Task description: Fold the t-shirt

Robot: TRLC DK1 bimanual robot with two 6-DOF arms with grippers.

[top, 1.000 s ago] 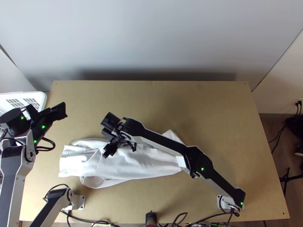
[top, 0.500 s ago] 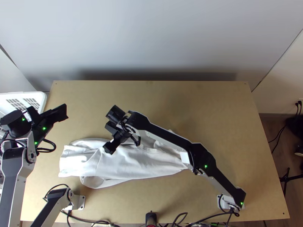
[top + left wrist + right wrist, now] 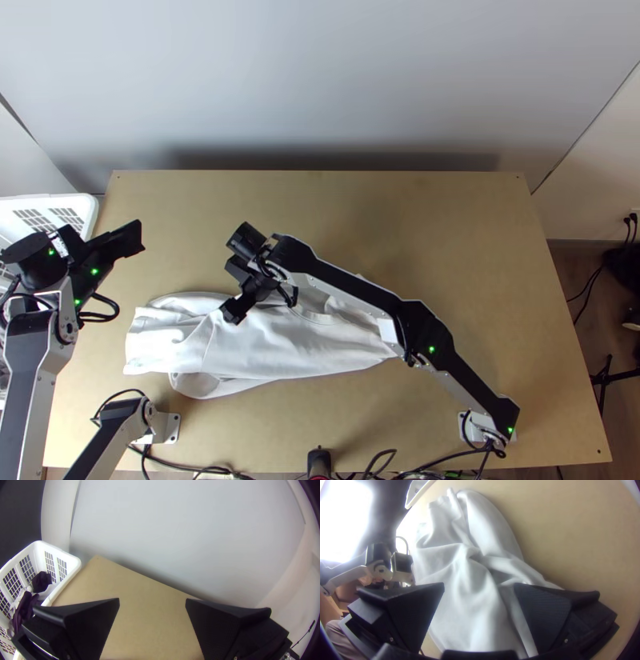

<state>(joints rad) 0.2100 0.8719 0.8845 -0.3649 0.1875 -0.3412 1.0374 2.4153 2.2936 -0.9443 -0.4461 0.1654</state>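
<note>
The t-shirt will drop open into a wide sheet when I lift and pull its edge, because loose folds point(image 3: 192, 336) overlap along the rumpled white t-shirt point(image 3: 280, 348).
A white t-shirt point(image 3: 276, 344) lies rumpled and elongated across the near left and middle of the table, partly hidden beneath the right arm. My right gripper point(image 3: 230, 290) is over its far edge, left of the middle. In the right wrist view, my right gripper point(image 3: 479, 587) stands open, with the wrinkled t-shirt point(image 3: 463, 566) below and between its fingers, not pinched. My left gripper point(image 3: 132, 238) is at the table's left side, beyond the cloth. In the left wrist view my left gripper point(image 3: 152, 601) is open with bare tabletop between its fingers.
A white basket point(image 3: 86, 210) stands at the table's left edge; in the left wrist view dark and white cloths lie inside the basket point(image 3: 75, 567). The tabletop point(image 3: 432, 240) shows bare wood at the far side and right. Cables run along the near edge.
My right gripper has shifted to the right and slightly away from the near edge, still over the cloth. The left gripper has moved very slightly to the right. The t-shirt lies as before.
</note>
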